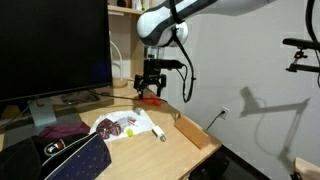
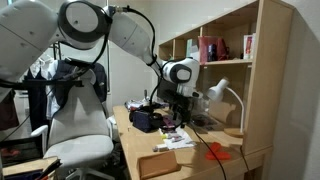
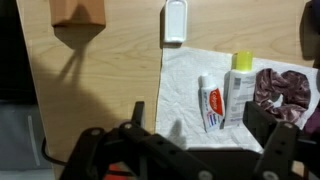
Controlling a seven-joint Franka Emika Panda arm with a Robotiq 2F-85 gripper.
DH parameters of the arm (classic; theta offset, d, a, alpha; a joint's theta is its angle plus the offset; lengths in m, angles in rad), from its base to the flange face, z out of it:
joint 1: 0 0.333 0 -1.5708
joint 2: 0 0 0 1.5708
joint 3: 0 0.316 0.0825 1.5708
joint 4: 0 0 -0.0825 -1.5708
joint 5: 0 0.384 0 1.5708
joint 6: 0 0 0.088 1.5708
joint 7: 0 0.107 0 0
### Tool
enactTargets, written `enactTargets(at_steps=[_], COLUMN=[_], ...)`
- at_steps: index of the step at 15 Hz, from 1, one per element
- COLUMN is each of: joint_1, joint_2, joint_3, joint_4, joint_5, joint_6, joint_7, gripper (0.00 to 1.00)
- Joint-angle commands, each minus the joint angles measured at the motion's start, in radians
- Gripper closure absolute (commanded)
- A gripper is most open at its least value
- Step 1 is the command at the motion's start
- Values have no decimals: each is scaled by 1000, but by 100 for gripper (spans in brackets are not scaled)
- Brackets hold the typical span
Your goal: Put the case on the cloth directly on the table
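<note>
I should turn back, because my open gripper is over the cloth (image 3: 180,103), away from the white oblong object (image 3: 175,21). I need to pick up that object and bring it onto the cloth.
The tan-brown case (image 3: 78,12) lies directly on the light wooden table (image 3: 110,70), left of the white cloth (image 3: 185,85) and apart from it. In an exterior view the case (image 1: 190,131) sits by the table's right edge. The cloth (image 1: 128,124) carries a maroon scrunchie (image 3: 281,90), a toothpaste tube (image 3: 210,106) and a second tube with a yellow top (image 3: 238,82). My gripper (image 3: 197,113) hangs well above the cloth, open, with nothing between its fingers. It shows in both exterior views (image 1: 150,90) (image 2: 179,97).
A small white oblong object (image 3: 175,20) lies on the wood just beyond the cloth. A purple cloth (image 1: 62,130) and a dark patterned pouch (image 1: 75,155) lie toward the near left. A large monitor (image 1: 50,45) stands at the back, with shelves (image 2: 215,50) behind.
</note>
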Motion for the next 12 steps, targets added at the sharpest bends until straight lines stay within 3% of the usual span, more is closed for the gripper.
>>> enactTargets(at_steps=[1,8,9,12], joint_1=[-15,-26,-15,-15], joint_2=[-174,-439,-341,-410], joint_3=[24,31,24,24], joint_4=[-244,-611,-474,-579], joint_5=[0,26,0,2], joint_6=[87,18,10,9], joint_7=[-32,-86,-48,-53], gripper=[0,0,0,0])
